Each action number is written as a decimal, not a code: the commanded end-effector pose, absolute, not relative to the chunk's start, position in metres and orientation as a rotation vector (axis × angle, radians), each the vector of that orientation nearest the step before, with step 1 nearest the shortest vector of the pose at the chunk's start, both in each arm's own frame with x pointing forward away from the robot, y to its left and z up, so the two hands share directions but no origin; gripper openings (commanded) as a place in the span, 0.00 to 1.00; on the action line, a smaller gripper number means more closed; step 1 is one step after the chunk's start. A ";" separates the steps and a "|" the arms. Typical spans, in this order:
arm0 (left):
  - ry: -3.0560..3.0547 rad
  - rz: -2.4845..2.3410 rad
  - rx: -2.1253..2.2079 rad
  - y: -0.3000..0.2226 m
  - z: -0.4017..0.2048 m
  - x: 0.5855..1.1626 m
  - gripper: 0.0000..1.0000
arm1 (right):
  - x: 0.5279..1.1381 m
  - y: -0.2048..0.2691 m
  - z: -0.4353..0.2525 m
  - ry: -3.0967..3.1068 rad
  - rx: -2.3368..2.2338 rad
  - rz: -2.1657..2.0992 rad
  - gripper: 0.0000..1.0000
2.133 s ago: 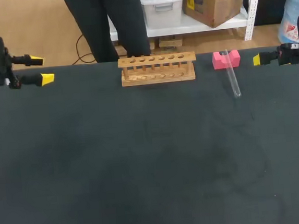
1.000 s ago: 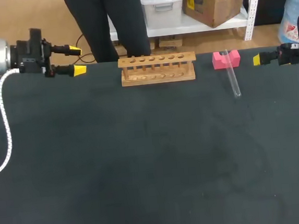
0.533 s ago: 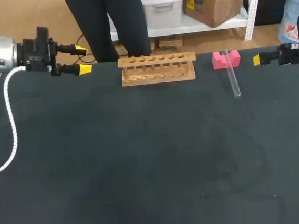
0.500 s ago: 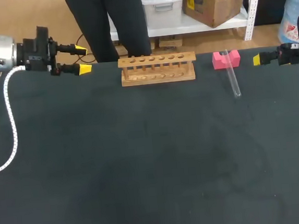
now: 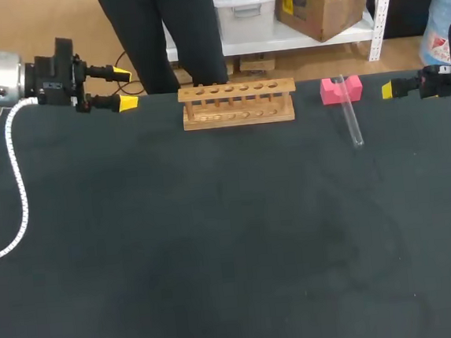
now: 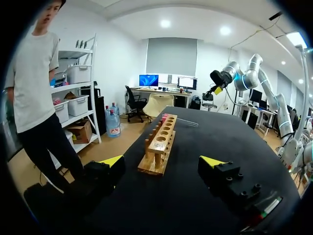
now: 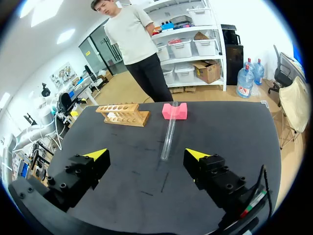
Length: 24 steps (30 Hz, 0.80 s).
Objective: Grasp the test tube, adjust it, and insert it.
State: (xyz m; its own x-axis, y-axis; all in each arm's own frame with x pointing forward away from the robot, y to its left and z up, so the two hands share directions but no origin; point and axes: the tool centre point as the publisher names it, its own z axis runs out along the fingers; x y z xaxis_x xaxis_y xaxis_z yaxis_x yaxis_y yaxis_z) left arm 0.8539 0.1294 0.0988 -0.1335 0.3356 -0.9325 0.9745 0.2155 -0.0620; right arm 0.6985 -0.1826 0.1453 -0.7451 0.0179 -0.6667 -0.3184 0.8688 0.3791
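The tube's upper end is resting in an open notch (image 5: 341, 88), so I expect the tube (image 5: 352, 122) to come loose and leave the pink block behind when I lift it.
A clear test tube (image 5: 351, 118) lies on the black table (image 5: 232, 239), its upper end resting in a pink block (image 5: 340, 89). A wooden rack (image 5: 237, 105) with a row of empty holes stands at the table's far edge. My left gripper (image 5: 125, 87) hangs open at the far left, well left of the rack, with nothing between its fingers. In the left wrist view the rack (image 6: 160, 142) stands ahead of the left gripper (image 6: 162, 161). My right gripper (image 5: 390, 89) sits at the far right edge. It is open (image 7: 146, 154), with the tube (image 7: 169, 138) and pink block (image 7: 174, 111) ahead.
A white coiled cable (image 5: 12, 188) hangs from my left arm over the table's left side. The rack (image 7: 123, 114) also shows in the right wrist view, beyond the tube and off to one side.
My left arm has swung in from the table's left edge toward the rack, then nearly stopped. The right arm, tube and rack have not moved.
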 end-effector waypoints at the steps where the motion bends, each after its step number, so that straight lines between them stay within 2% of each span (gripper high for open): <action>1: 1.631 -0.936 1.254 0.130 0.099 0.854 1.00 | 0.697 -0.182 0.146 2.342 -0.214 0.621 1.00; 5: 1.631 -0.936 1.254 0.130 0.099 0.854 1.00 | 0.697 -0.182 0.146 2.342 -0.214 0.621 1.00; 16: 1.631 -0.936 1.254 0.130 0.099 0.854 1.00 | 0.702 -0.180 0.166 2.397 -0.198 0.136 1.00; 24: 1.631 -0.936 1.254 0.130 0.099 0.854 1.00 | 0.703 -0.153 0.176 2.368 -0.116 -0.055 1.00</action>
State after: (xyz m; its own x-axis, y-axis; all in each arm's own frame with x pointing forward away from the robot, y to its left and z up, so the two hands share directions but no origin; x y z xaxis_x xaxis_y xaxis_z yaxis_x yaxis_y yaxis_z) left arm 0.8539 0.1294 0.0989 -0.1336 0.3357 -0.9324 0.9745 0.2155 -0.0621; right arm 0.7107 -0.1648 0.1748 -0.7207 -0.1061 -0.6851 -0.3717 0.8933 0.2526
